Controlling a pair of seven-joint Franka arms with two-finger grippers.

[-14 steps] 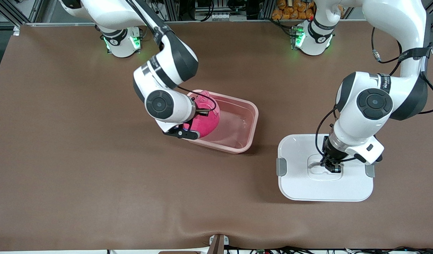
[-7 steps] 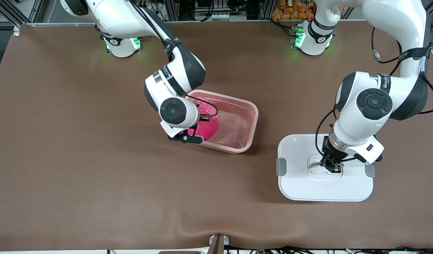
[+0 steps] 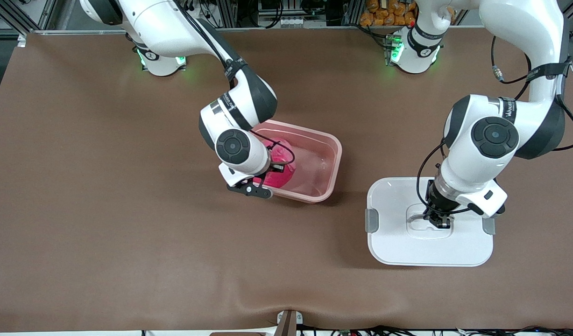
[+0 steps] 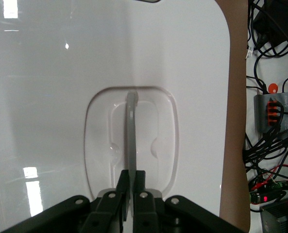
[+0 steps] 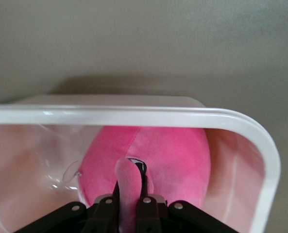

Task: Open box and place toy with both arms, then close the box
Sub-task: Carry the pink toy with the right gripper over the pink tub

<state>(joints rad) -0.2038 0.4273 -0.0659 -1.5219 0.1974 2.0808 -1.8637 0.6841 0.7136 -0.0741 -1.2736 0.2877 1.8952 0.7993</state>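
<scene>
The hot-pink toy (image 3: 281,178) is inside the pale-pink box's rim, so my right gripper should keep going toward the box's bottom (image 3: 314,163), set the toy down there and let go.
The pale-pink box (image 3: 335,149) stands uncovered in the middle of the table. The hot-pink toy (image 3: 282,163) sits inside it at the right arm's end. My right gripper (image 3: 273,169) reaches down into the box from above and is shut on a paler pink flap of the toy (image 5: 177,155), just inside the rim (image 5: 134,115). The white lid (image 3: 393,247) is held up above the table at the left arm's end, nearer the front camera than the box. My left gripper (image 3: 438,223) is down in its recessed centre, shut on the thin grey handle (image 4: 131,131).
Brown mat (image 3: 127,210) covers the table around the box and lid. Grey clips (image 3: 372,220) stick out from the lid's sides. Cables and electronics (image 4: 275,107) lie past the table edge beside the lid.
My right arm has carried the toy lower into the box, toward the front camera. The left arm and the lid have not moved.
</scene>
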